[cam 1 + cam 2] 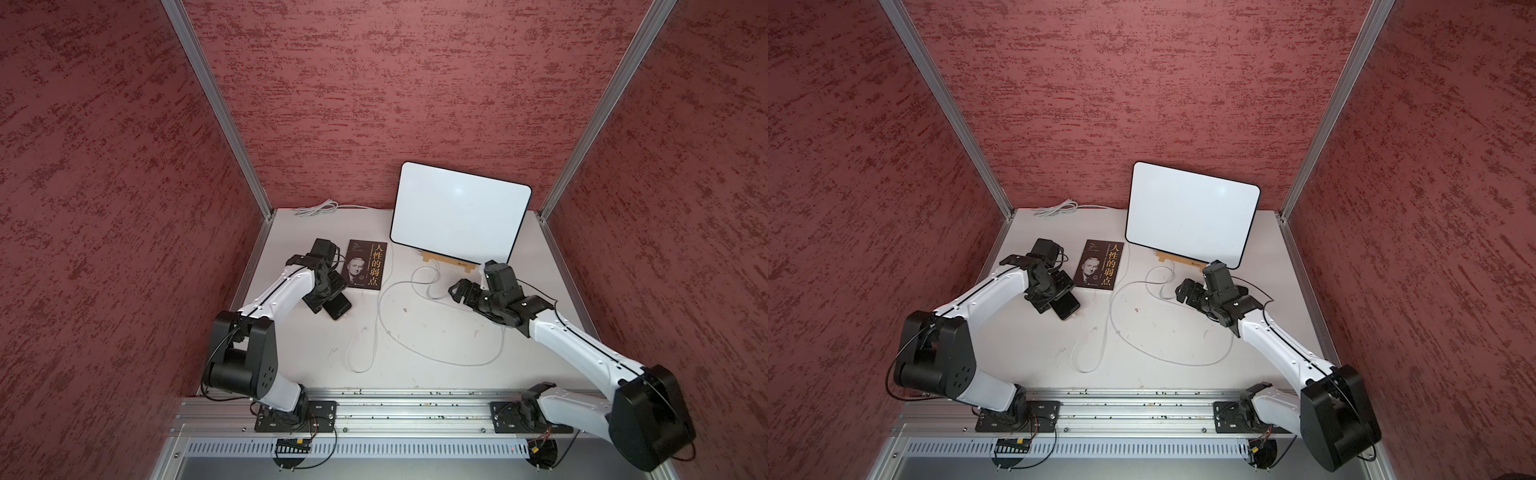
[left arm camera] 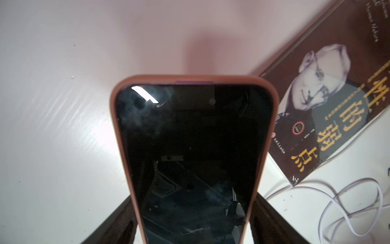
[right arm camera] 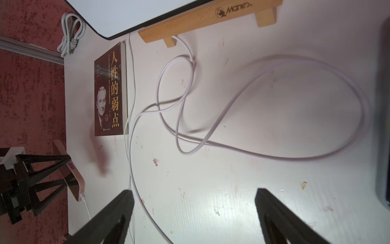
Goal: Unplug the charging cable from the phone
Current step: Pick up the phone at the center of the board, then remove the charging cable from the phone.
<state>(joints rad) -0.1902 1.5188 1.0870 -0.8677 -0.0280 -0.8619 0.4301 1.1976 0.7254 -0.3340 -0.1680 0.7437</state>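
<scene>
The fingers of the robot's left gripper are full with the phone (image 1: 339, 305), and the plug (image 3: 83, 196) pokes out at the phone's loose end, so the robot's right gripper should take hold of the plug.
The phone (image 2: 190, 147), black-screened in a salmon case, sits between the fingers of my left gripper (image 2: 194, 219), which is shut on its two long sides. In both top views the phone (image 1: 340, 308) (image 1: 1067, 306) sticks out of the left gripper (image 1: 326, 297) beside the book. The white charging cable (image 3: 211, 126) lies in loops across the table (image 1: 415, 332). Its plug (image 3: 83, 195) is seated in the phone's end (image 3: 73, 181). My right gripper (image 3: 194, 198) (image 1: 457, 291) hovers open over the cable loops, nothing between its fingers, and a strand passes by one fingertip (image 3: 124, 198).
A dark book (image 1: 368, 264) with gold characters lies next to the phone. A whiteboard (image 1: 461, 208) leans on a wooden stand (image 1: 446, 262) at the back right. A bundled white cord (image 1: 318, 208) rests at the back wall. Red walls close in three sides.
</scene>
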